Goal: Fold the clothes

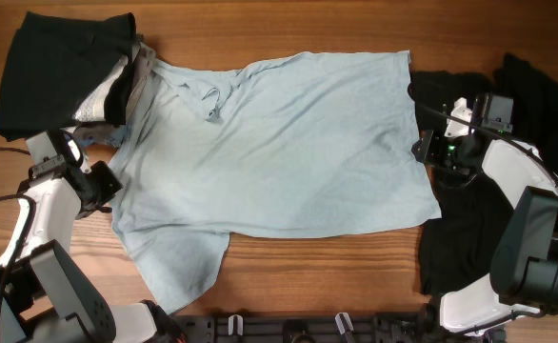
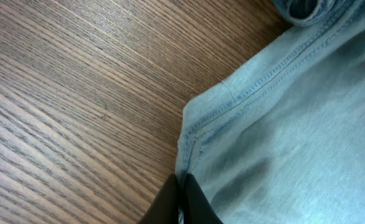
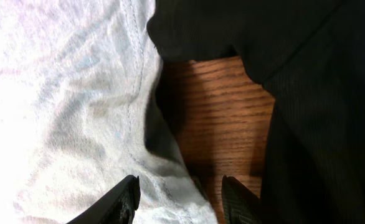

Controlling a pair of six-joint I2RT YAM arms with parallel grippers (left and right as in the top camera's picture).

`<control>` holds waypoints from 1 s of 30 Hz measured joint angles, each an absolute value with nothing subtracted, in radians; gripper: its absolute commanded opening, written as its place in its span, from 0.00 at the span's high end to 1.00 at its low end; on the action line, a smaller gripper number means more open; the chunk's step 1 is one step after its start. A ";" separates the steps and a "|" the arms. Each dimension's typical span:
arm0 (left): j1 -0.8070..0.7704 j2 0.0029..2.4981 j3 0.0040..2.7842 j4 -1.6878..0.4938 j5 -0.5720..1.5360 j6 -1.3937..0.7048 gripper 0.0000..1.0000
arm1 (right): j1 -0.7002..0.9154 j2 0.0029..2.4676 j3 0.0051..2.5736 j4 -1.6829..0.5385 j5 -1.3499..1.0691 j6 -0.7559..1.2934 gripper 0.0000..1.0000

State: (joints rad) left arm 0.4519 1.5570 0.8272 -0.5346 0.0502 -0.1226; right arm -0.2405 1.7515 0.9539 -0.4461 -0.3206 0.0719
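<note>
Next, I grip the opposite edge (image 1: 412, 131) with my right gripper and pull the T-shirt away, because the T-shirt's end (image 1: 144, 107) lies against the pile of black and grey clothes.
A large pale sky-blue T-shirt (image 1: 279, 143) lies spread flat across the table's middle. My left gripper (image 1: 108, 183) is at its left hem, shut on the hem edge, seen in the left wrist view (image 2: 181, 186) with the blue cloth (image 2: 294, 124) to its right. My right gripper (image 1: 429, 152) is open over the shirt's right edge; the hem (image 3: 76, 112) lies between the fingers (image 3: 179, 193). Black garments (image 1: 508, 143) lie at the right, under the right arm, and show in the right wrist view (image 3: 307, 93).
A pile of black and grey clothes (image 1: 69, 71) sits at the back left. Bare wood table (image 1: 336, 276) shows in front. A black rail (image 1: 298, 329) runs along the front edge.
</note>
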 measured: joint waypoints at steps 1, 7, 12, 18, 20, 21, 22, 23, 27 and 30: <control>0.452 1.557 0.827 -0.535 0.050 -0.125 0.96 | -0.241 1.752 0.954 -0.444 -0.322 0.057 0.53; 0.452 1.557 0.827 -0.534 0.050 -0.125 0.96 | -0.236 1.781 0.954 -0.482 -0.352 -0.002 0.61; 0.452 1.557 0.827 -0.534 0.051 -0.125 0.96 | -0.233 1.795 0.955 -0.484 -0.353 -0.009 0.60; 0.452 1.557 0.827 -0.534 0.050 -0.125 0.96 | -0.225 1.803 0.965 -0.423 -0.368 -0.014 0.57; 0.452 1.557 0.827 -0.534 0.050 -0.125 0.96 | -0.226 1.810 0.965 -0.417 -0.355 -0.016 0.73; 0.452 1.557 0.827 -0.534 0.050 -0.125 0.96 | -0.227 1.811 0.965 -0.416 -0.354 -0.017 0.84; 0.452 1.557 0.827 -0.534 0.050 -0.125 0.96 | -0.228 1.816 0.965 -0.414 -0.356 -0.015 0.95; 0.452 1.557 0.827 -0.534 0.050 -0.125 0.96 | -0.228 1.816 0.965 -0.414 -0.358 -0.014 0.96; 0.452 1.557 0.827 -0.534 0.052 -0.125 0.96 | -0.228 1.824 0.965 -0.443 -0.379 0.010 0.96; 0.452 1.528 0.829 -0.567 0.083 -0.126 0.96 | -0.228 1.811 0.990 -0.565 -0.381 0.023 0.96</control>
State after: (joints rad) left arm 0.4519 1.5284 0.8288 -0.5674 0.0834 -0.1257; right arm -0.2279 1.8111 0.9897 -0.5648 -0.3809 0.0231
